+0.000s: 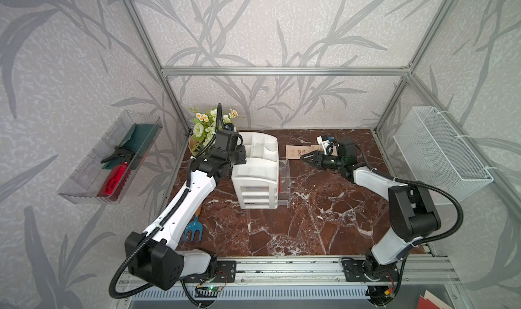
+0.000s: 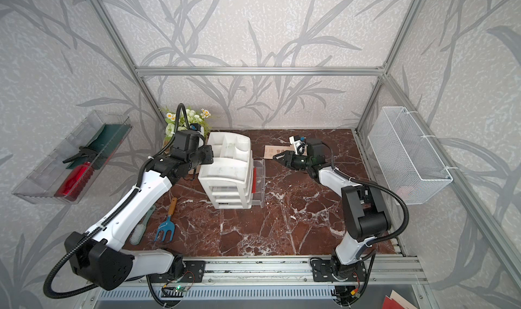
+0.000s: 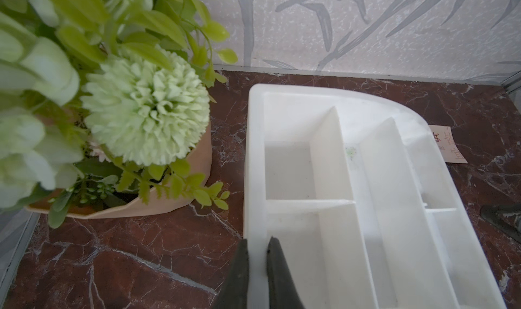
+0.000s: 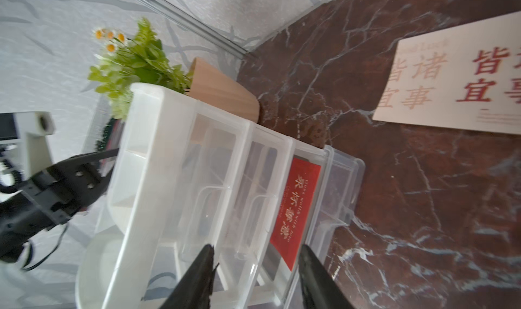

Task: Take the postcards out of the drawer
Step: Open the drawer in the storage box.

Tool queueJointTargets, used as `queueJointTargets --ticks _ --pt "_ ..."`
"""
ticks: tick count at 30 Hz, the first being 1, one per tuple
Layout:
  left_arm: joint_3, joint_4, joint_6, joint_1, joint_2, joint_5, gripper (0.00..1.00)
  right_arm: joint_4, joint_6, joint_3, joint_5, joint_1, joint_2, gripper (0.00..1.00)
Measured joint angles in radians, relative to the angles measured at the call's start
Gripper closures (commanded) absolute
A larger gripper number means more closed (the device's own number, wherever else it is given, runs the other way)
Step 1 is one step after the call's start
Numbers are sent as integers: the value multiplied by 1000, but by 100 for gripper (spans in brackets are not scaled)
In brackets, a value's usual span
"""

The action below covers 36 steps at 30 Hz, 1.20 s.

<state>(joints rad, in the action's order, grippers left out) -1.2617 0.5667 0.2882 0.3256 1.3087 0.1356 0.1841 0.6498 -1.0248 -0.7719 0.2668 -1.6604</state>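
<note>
The red postcard [image 2: 254, 180] sits mostly inside the organiser, so next my right gripper pulls the drawer's front side [image 2: 264, 183] further out first while my left gripper steadies the organiser.
The white organiser [image 1: 255, 178] stands mid-table with its see-through drawer [image 1: 285, 180] pulled out to the right. A red postcard [image 4: 296, 209] with gold characters lies in that drawer and shows as a red sliver [image 2: 254, 179] in a top view. Beige postcards [image 1: 296, 152] with red-brown characters lie flat on the table behind the drawer, close up in the right wrist view [image 4: 456, 76]. My right gripper [image 4: 257, 248] hovers open to the right of the drawer with nothing between its fingers. My left gripper [image 3: 258, 241] is shut on the organiser's rim wall.
A flower pot [image 1: 205, 127] crowds the back left corner beside the organiser. A blue hand fork [image 1: 194, 228] and a brush [image 2: 141, 231] lie by the left arm. A clear ribbed tray [image 1: 84, 180] hangs on the left wall, and a white wire basket [image 1: 442, 152] on the right wall.
</note>
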Motion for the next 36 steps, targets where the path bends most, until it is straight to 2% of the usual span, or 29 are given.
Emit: queueJointTargets --ticks 7,13,24,36 --pt "30 -47 21 0 -18 3 100 -338 -121 -69 332 161 69 53" --pt "34 -59 19 0 -19 2 100 -481 -148 -129 507 254 66 55" --pt "59 -86 13 0 -35 -5 100 -564 -154 -238 633 344 -65 59" --pt "74 -105 8 0 -45 -7 100 -586 -150 -259 682 388 -165 65"
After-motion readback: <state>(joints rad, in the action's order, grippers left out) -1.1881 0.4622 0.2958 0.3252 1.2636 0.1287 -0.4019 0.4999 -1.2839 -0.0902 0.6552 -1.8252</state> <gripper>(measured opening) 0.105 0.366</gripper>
